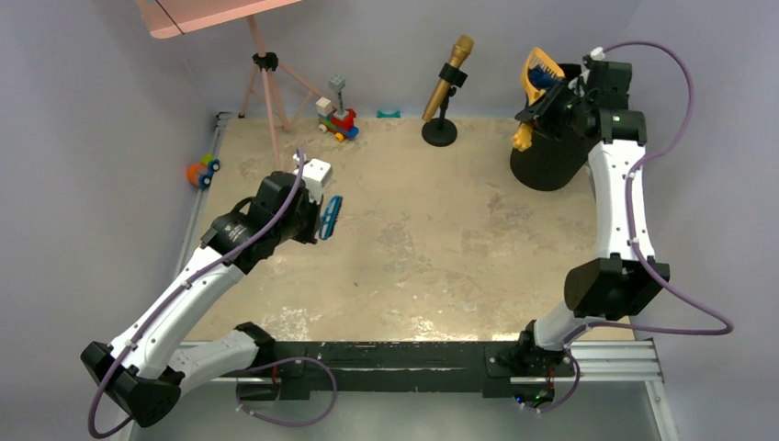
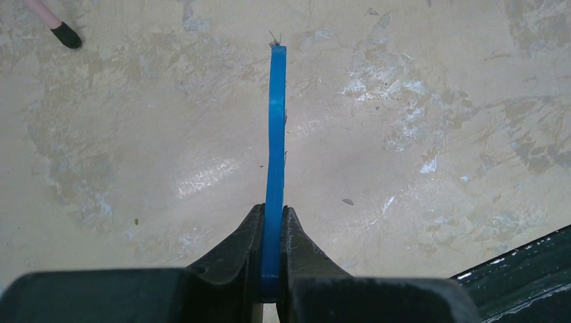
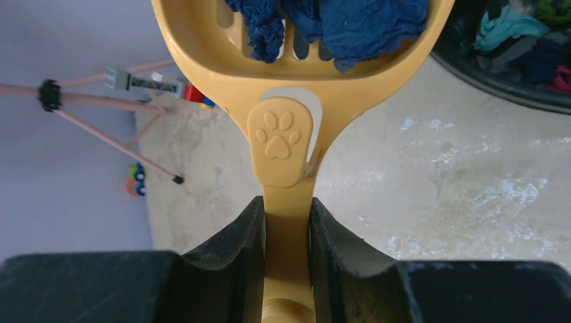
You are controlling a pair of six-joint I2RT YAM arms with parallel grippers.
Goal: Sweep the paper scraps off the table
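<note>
I should use my right gripper to tip the yellow scoop over the bin's opening (image 3: 522, 50) before I put it down, because navy paper scraps (image 1: 542, 75) are still in the scoop at the black bin's edge.
My left gripper (image 1: 317, 220) is shut on a thin blue brush (image 1: 330, 219), held over the left part of the beige table (image 1: 413, 257); in the left wrist view the brush (image 2: 275, 121) stands edge-on between the fingers (image 2: 236, 249). My right gripper (image 1: 553, 106) is shut on the handle of a yellow scoop (image 1: 541, 73), raised over a black bin (image 1: 551, 161) at the back right. Navy paper scraps (image 3: 337, 20) lie in the scoop (image 3: 279, 141). Teal, navy and pink scraps (image 3: 512, 33) lie in the bin. I see no scraps on the tabletop.
A gold microphone on a black stand (image 1: 446, 92) stands at the back centre. A pink tripod (image 1: 266, 83) and a toy block train (image 1: 338, 115) are at the back left. A toy car (image 1: 204, 170) sits off the left edge. A metal rail (image 1: 413, 354) runs along the near edge.
</note>
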